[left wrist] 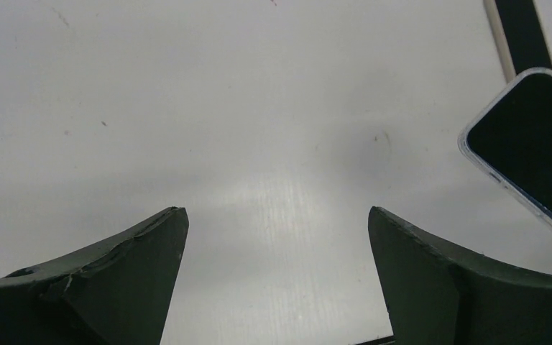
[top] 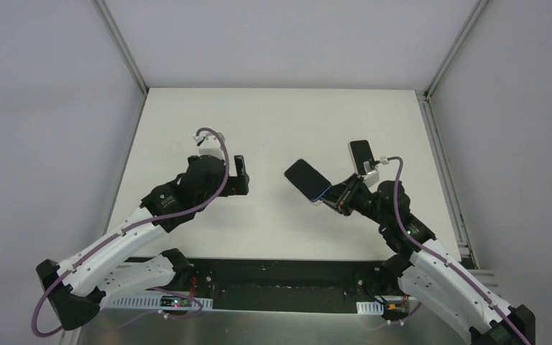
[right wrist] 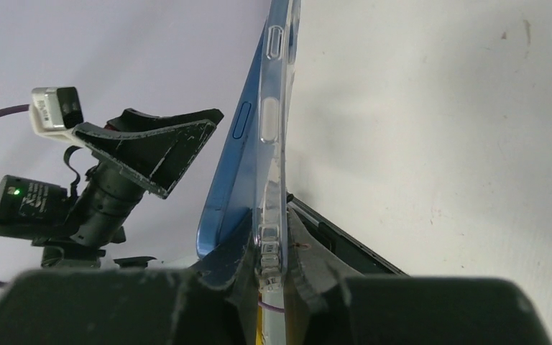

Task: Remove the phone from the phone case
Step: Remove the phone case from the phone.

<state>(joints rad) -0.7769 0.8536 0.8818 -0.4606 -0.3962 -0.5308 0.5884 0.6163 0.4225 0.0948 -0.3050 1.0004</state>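
Note:
I should keep moving my left gripper toward the phone's blue end (right wrist: 214, 231) until it closes there, because that blue end is apart from the clear case in my right gripper.
A phone with a dark screen and a blue frame (top: 306, 178) sits in a clear case and is held tilted above the table's middle. My right gripper (top: 338, 199) is shut on the case's near edge. In the right wrist view the clear case (right wrist: 272, 136) is pinched between my fingers (right wrist: 273, 244), and the blue phone (right wrist: 231, 172) stands a little apart from the case at its lower end. My left gripper (top: 239, 175) is open and empty, left of the phone and apart from it. The left wrist view shows the phone (left wrist: 535, 140) at the right edge, beyond my open gripper (left wrist: 277, 212).
A second dark flat slab (top: 361, 153) lies on the white table (top: 273, 122) behind my right wrist; it also shows in the left wrist view (right wrist: 348, 248). Grey walls and metal rails (top: 442, 172) bound the table on each side.

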